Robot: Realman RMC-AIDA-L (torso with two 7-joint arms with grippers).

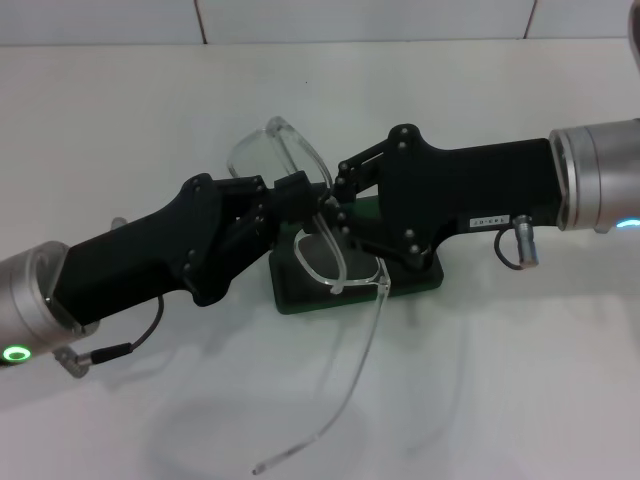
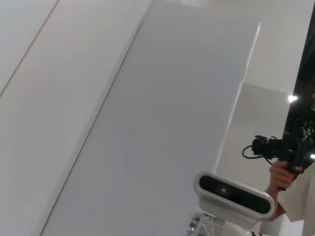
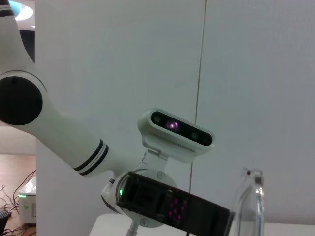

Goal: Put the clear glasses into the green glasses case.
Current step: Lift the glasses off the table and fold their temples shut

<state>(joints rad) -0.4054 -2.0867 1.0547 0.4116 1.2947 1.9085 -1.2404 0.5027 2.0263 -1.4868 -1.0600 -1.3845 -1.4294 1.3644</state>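
Observation:
Next, my left gripper lets go of the clear glasses [image 1: 338, 275] while my right gripper lifts and turns them, because the long temple arm [image 1: 356, 384] sticks out past the green glasses case.
The clear glasses [image 1: 335, 262] hang tilted in the air over the middle of the table, between both grippers. One lens [image 1: 272, 150] points up and back. One long temple arm [image 1: 345, 385] trails down toward the table's front. My left gripper [image 1: 303, 192] comes in from the left and is shut on the frame near its bridge. My right gripper [image 1: 340, 200] comes in from the right and grips the frame right beside it. A clear edge of the glasses [image 3: 251, 196] shows in the right wrist view. The green glasses case [image 1: 300, 298] lies on the table beneath them, partly hidden by the right gripper.
The white table [image 1: 120, 120] stretches out around the case. A white wall stands behind its far edge. The wrist views show the robot's wrist cameras [image 3: 174, 129] and a person with a camera [image 2: 283, 162] farther off.

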